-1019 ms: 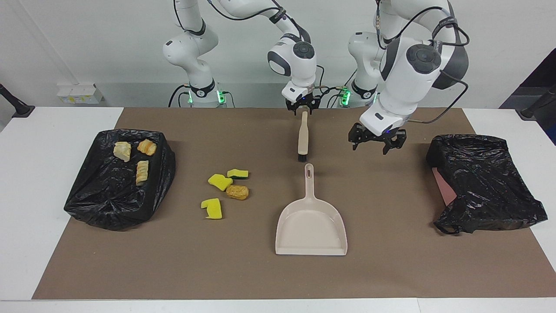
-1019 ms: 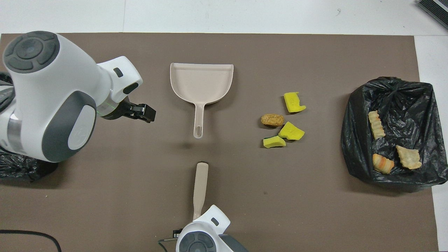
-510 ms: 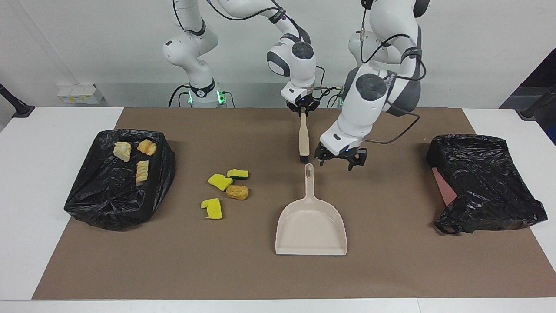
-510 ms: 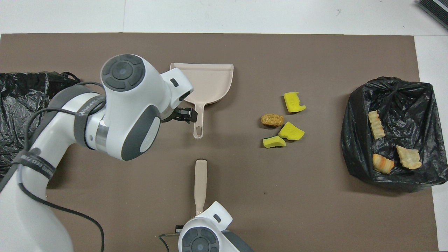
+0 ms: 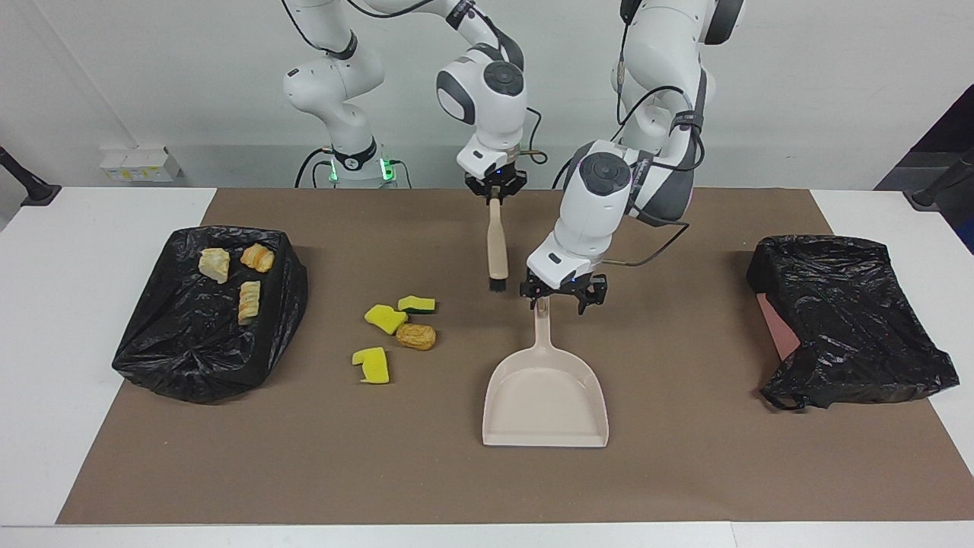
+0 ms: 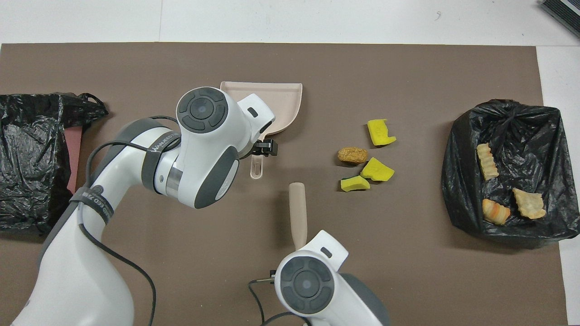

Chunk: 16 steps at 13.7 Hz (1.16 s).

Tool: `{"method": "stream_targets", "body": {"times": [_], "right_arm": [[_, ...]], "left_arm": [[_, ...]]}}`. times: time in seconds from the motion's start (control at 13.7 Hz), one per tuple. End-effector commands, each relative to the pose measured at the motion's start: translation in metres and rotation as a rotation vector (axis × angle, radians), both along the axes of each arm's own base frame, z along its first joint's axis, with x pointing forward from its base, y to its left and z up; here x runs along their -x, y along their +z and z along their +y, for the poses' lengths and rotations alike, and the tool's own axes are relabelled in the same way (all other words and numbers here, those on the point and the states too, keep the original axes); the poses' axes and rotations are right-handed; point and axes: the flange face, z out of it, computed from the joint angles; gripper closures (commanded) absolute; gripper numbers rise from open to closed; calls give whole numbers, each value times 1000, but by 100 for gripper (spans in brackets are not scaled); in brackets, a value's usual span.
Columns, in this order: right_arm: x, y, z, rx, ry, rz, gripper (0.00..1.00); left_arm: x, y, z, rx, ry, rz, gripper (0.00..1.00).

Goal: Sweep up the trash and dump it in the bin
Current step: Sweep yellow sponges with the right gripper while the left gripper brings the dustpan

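I expect the beige dustpan (image 6: 274, 99) to hold all the trash pieces together when I lift it, because they lie in a small cluster (image 6: 364, 160) on the brown mat.
Several pieces of trash lie on the brown mat: a yellow sponge piece (image 5: 384, 317) (image 6: 377, 170), a green-backed one (image 5: 416, 304) (image 6: 355, 183), a third (image 5: 371, 364) (image 6: 379, 132) and a tan bread lump (image 5: 415, 336) (image 6: 352, 155). Three more lumps (image 5: 249, 301) (image 6: 487, 160) sit on the black-bagged bin (image 5: 190, 350) (image 6: 507, 136) at the right arm's end. My right gripper (image 5: 494, 192) is shut on the beige brush (image 5: 497, 243) (image 6: 297, 213) at its handle end. My left gripper (image 5: 561, 295) (image 6: 263, 148) stands open over the handle tip of the beige dustpan (image 5: 545, 396) (image 6: 283, 104).
A second black bag (image 5: 845, 320) (image 6: 31, 154) lies at the left arm's end of the mat, with a pink edge showing under it. The brush's bristle end points toward the dustpan and hangs beside its handle tip. White table borders the mat.
My left gripper swung from near the second bag to the dustpan handle and came down over it. My right gripper closed on the brush and carried it toward the right arm's end.
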Motion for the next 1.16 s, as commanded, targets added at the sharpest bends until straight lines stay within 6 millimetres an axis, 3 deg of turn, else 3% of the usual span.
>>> {"method": "stream_targets", "body": {"times": [0.0, 0.15, 0.29, 0.44, 0.66, 0.8, 0.87, 1.09], "right_arm": [[-24, 22, -56, 55, 18, -7, 100], [-39, 22, -83, 138, 14, -23, 100], [-60, 16, -113, 175, 20, -26, 100], [-86, 8, -165, 180, 50, -2, 100], [-107, -2, -212, 166, 99, 6, 100], [-118, -22, -246, 176, 137, 59, 100], [-119, -32, -252, 189, 156, 70, 100], [-115, -50, -245, 202, 179, 108, 100]], "left_arm": [[-4, -27, -14, 1, 29, -19, 5], [-4, -27, -14, 2, 35, -16, 43], [-1, -27, -17, -2, 48, -10, 52], [0, -27, -19, 3, 62, -15, 100], [0, -21, -16, 0, 44, -15, 100], [3, -7, -7, -8, -10, -5, 100], [5, -2, -3, -17, -60, 6, 100], [7, 24, 25, -27, -146, 22, 100]]}}
